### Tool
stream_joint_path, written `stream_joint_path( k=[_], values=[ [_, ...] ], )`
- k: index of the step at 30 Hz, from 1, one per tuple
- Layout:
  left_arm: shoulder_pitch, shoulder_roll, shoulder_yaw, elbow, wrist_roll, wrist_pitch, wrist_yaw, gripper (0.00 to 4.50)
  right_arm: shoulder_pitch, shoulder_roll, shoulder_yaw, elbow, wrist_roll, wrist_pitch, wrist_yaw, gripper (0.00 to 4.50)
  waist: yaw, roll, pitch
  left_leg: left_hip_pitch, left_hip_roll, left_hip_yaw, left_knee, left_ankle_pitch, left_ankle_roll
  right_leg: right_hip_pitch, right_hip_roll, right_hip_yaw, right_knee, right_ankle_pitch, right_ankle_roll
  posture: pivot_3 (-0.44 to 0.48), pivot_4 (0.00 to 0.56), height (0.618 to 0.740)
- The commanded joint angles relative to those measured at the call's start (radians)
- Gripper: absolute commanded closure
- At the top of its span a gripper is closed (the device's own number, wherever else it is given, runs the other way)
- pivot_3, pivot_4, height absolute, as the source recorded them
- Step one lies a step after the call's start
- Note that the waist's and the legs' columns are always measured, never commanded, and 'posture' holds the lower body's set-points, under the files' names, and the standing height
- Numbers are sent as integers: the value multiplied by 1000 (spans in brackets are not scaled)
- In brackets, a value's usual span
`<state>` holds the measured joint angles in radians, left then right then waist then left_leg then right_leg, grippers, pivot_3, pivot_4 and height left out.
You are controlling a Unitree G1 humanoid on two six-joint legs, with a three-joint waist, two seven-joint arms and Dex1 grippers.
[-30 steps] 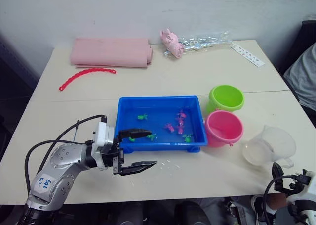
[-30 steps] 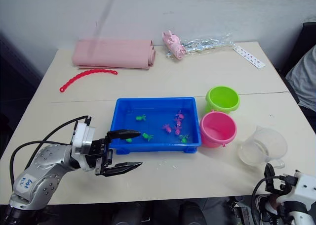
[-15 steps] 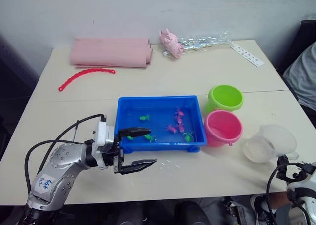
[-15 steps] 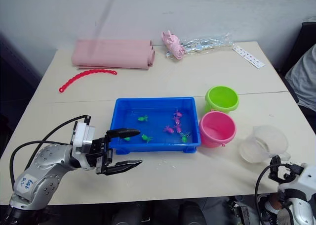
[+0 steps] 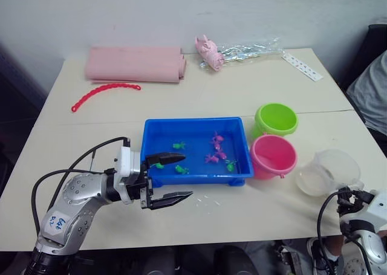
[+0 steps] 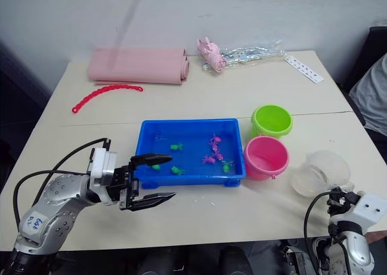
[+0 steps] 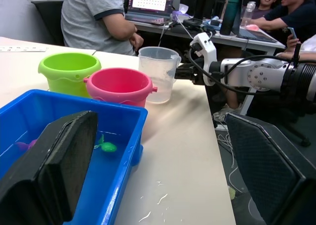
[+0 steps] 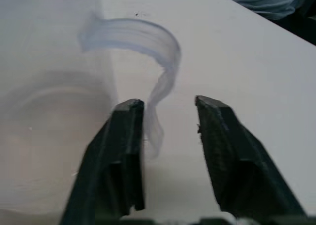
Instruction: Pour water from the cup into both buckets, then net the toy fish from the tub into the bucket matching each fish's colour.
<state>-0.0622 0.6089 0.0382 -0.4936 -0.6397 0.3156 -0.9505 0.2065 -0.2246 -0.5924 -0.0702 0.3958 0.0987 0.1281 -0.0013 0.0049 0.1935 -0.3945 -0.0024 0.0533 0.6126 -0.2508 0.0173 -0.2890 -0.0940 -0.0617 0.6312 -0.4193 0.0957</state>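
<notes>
The thin handle (image 8: pixel 162 89) keeps its own hooked curve (image 8: pixel 170 44) away from the cup, so it will stay in shape and carry the cup when the robot lifts.
The clear cup (image 5: pixel 329 172) stands at the table's near right corner, just right of the pink bucket (image 5: pixel 274 155); the green bucket (image 5: pixel 276 119) is behind that one. My right gripper (image 8: pixel 168 104) is at the cup's handle (image 8: pixel 163 71), closing, with the handle's lower end between the fingers and close to one of them. The blue tub (image 5: pixel 193 122) sits mid-table with water, pink fish (image 5: pixel 216 141) and green fish (image 5: pixel 178 145). My left gripper (image 5: pixel 187 176) hovers open and empty at the tub's near left corner.
A rolled pink cloth (image 5: pixel 134 63), a red bead chain (image 5: pixel 104 92), a pink toy (image 5: pixel 210 52) with clear wrapping and a white strip (image 5: pixel 302 66) lie along the table's far side. A person (image 5: pixel 372 93) sits at the right edge.
My right gripper has moved to the cup's handle and its fingers now straddle it. The fish have drifted a little in the tub. The left gripper has barely moved.
</notes>
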Motion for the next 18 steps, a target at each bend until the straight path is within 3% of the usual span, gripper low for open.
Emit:
stream_joint_path(
  k=[1,10,18],
  values=[
    [8,-11,7,-14,3,-17,11,0,3,6,-15,-51,35,-21,5,4420,0,0,0,0,0,0,0,0,0,0,0,0,0,0,0,0,150,740],
    [33,-33,6,-24,16,-27,32,0,-1,-47,-32,-83,49,20,12,4420,-2,0,0,0,0,0,0,0,0,0,0,0,0,0,0,0,150,740],
    [-4,-38,19,-12,-29,13,40,0,10,-223,-38,-188,-40,45,47,4420,0,0,0,0,0,1,0,0,0,0,0,0,0,0,0,0,150,740]
  ],
)
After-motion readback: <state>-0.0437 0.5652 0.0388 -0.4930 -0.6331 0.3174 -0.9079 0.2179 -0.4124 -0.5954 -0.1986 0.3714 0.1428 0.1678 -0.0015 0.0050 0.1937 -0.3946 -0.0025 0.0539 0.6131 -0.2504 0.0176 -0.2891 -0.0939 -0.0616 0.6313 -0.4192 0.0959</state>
